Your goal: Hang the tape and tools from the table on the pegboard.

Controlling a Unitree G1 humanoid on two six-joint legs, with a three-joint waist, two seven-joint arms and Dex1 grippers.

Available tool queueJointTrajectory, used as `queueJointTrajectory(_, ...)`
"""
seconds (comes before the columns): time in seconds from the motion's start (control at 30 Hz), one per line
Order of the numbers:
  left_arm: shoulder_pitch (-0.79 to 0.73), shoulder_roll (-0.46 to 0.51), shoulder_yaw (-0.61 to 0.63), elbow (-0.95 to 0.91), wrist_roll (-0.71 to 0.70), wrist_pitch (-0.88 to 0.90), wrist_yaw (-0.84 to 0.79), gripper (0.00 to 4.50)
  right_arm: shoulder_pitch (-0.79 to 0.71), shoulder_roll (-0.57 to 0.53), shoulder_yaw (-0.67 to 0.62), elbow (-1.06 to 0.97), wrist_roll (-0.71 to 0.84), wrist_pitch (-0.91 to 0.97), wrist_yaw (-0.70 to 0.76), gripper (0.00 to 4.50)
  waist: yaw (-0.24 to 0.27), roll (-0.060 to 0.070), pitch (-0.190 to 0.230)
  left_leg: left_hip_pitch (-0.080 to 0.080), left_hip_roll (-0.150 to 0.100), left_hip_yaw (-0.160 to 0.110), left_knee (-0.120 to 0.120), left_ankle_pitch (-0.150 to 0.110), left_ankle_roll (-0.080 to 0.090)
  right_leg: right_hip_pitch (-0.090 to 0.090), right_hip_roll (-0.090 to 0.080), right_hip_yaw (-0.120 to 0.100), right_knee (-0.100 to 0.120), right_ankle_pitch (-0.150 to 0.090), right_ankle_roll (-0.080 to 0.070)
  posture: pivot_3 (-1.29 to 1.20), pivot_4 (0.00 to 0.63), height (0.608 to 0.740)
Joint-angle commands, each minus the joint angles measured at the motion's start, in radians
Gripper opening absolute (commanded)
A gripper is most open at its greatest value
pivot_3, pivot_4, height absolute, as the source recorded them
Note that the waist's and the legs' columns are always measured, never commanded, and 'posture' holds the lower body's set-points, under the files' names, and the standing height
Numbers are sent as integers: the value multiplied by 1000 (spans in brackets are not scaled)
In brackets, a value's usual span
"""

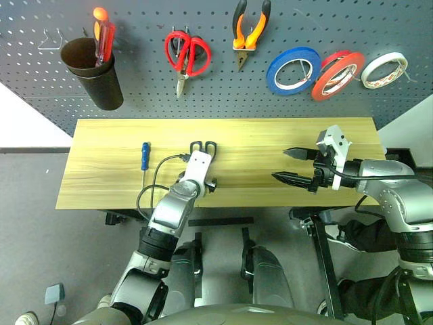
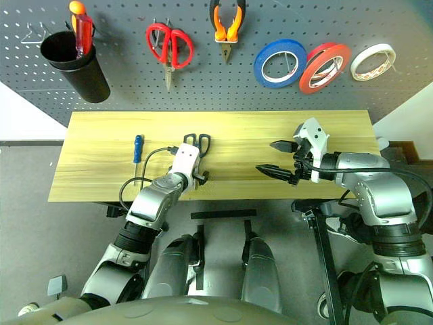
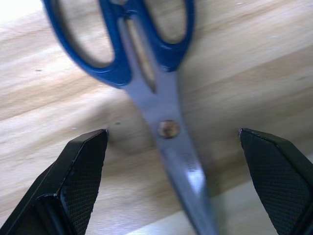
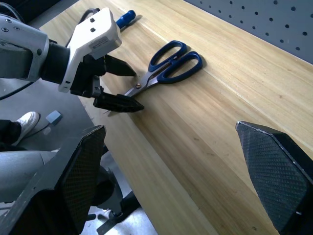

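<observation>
Wire hook tips [image 1: 187, 29] still poke out above the red scissors. The dark blue-handled scissors will hang in front when I bring them there.
Dark blue-handled scissors [image 1: 203, 145] lie on the light wood table [image 1: 284, 132], handles toward the pegboard [image 1: 142, 98]. My left gripper [image 3: 172, 133] is open and low over the table, one finger on each side of the scissors [image 3: 168, 112] at the pivot. A small blue-handled screwdriver [image 1: 144, 156] lies to their left. The blue tape [image 1: 293, 70] and the orange-and-black pliers [image 1: 251, 28] hang on the pegboard. My right gripper [image 1: 279, 164] hovers open and empty above the table's right half, pointing left.
On the pegboard hang a black cup [image 1: 93, 76] holding a red-handled screwdriver [image 1: 103, 35], red scissors [image 1: 187, 55], a red tape roll [image 1: 336, 74] and a white tape roll [image 1: 383, 69]. A bare wire hook [image 1: 50, 42] sits at the far left.
</observation>
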Motion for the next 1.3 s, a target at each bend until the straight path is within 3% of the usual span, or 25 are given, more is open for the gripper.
queueJointTrajectory(0.03,5,-6,-14,10,28,-13,19,3836,4,-20,-33,-31,11,2,-3,4500,0,0,1,0,0,0,0,0,0,0,0,0,0,0,0,-10,420,711)
queueJointTrajectory(0.4,-7,-25,10,35,30,-9,36,543,-5,-38,-37,-5,12,2,6,4500,0,0,5,0,-1,2,-1,-1,2,0,-4,-1,-3,0,0,-8,417,711)
queueJointTrajectory(0.87,8,84,1,-30,31,-98,-56,530,-38,-45,-37,-1,53,-52,123,4500,2,0,5,-2,-1,3,-2,-1,2,0,-4,-3,-8,0,0,41,369,711)
queueJointTrajectory(1.13,118,257,53,-168,-131,-415,-412,530,-43,-80,-49,-52,92,-24,173,4500,7,0,3,-5,-2,1,-2,-1,1,0,-5,-7,-11,0,0,106,296,711)
queueJointTrajectory(1.3,185,300,146,-228,-199,-627,-489,530,-58,-89,-80,-110,143,1,169,4500,11,1,0,-6,-3,-1,-2,-1,1,0,-5,-9,-12,1,1,153,234,711)
